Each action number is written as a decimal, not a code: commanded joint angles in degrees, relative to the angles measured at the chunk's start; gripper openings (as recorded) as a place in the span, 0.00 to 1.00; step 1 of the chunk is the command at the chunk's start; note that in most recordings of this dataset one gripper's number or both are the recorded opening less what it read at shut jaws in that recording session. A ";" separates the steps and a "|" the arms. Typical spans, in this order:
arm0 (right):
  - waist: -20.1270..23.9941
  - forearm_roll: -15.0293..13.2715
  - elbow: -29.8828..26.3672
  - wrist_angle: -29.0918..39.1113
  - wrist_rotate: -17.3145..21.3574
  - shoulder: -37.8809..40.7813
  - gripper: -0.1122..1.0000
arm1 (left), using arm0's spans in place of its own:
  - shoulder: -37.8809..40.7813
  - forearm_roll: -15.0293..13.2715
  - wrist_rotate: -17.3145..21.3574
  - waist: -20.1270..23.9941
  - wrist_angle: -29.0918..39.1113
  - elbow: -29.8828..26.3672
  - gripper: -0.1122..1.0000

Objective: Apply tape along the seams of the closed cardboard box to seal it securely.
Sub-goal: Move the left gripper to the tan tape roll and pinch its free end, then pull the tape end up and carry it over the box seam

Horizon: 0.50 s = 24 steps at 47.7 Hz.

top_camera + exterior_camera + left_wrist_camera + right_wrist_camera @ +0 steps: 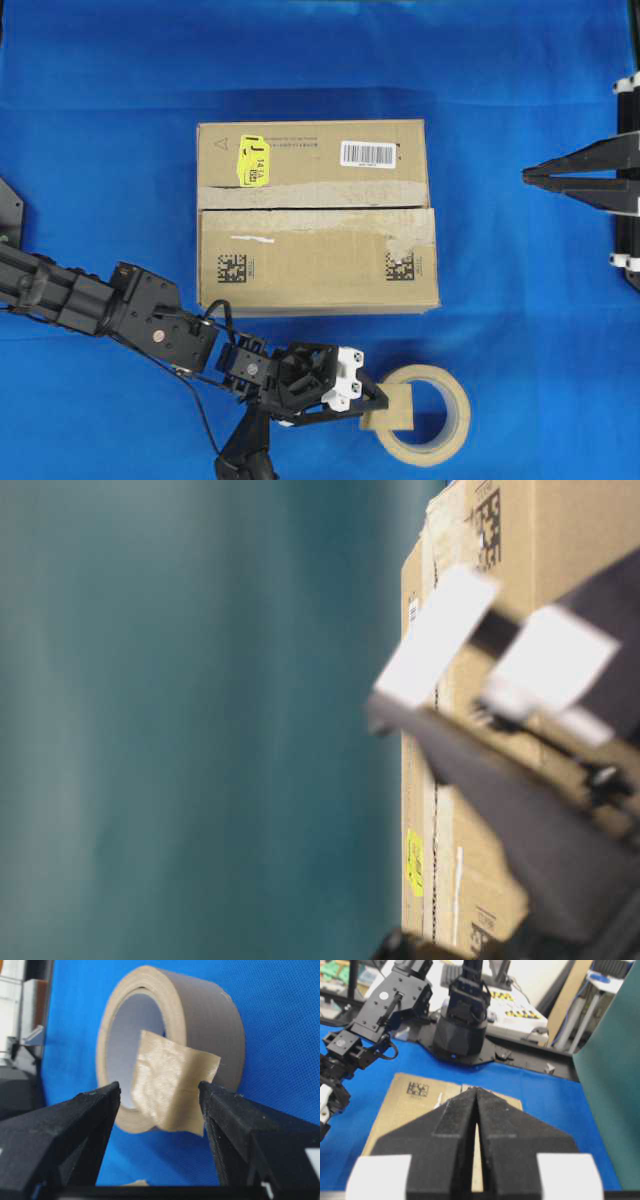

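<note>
The piece's cut edge (412, 407) juts over the roll's rim. The small tan piece of tape (393, 407) should therefore peel off when I lift it, leaving the tape roll behind.
The cardboard box (316, 230) lies shut in the middle of the blue cloth, with a yellow sticker and a barcode label on its far flap. Its seam (315, 208) runs left to right between the flaps, edged by worn pale tape. A small tan piece of tape (392, 412) stands on the near rim of the tape roll (440, 440). My left gripper (378, 402) is open, its tips to either side of the piece (175, 1085) without closing on it. My right gripper (527, 177) is shut and empty, hovering right of the box (405, 1105).
The beige tape roll (210, 1025) lies flat in front of the box, near the front edge of the cloth. In the table-level view a blurred gripper blocks part of the box (560, 540). The arm bases stand beyond the cloth in the right wrist view.
</note>
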 commanded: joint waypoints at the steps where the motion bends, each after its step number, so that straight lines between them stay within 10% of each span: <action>1: 0.09 -0.09 -1.05 -0.09 -0.09 0.88 0.10 | -0.62 -0.09 0.00 0.18 0.26 -1.58 0.64; 24: 0.18 -0.09 -0.97 0.00 -0.09 1.14 0.10 | -1.05 -0.53 -0.62 0.44 3.52 -0.44 0.58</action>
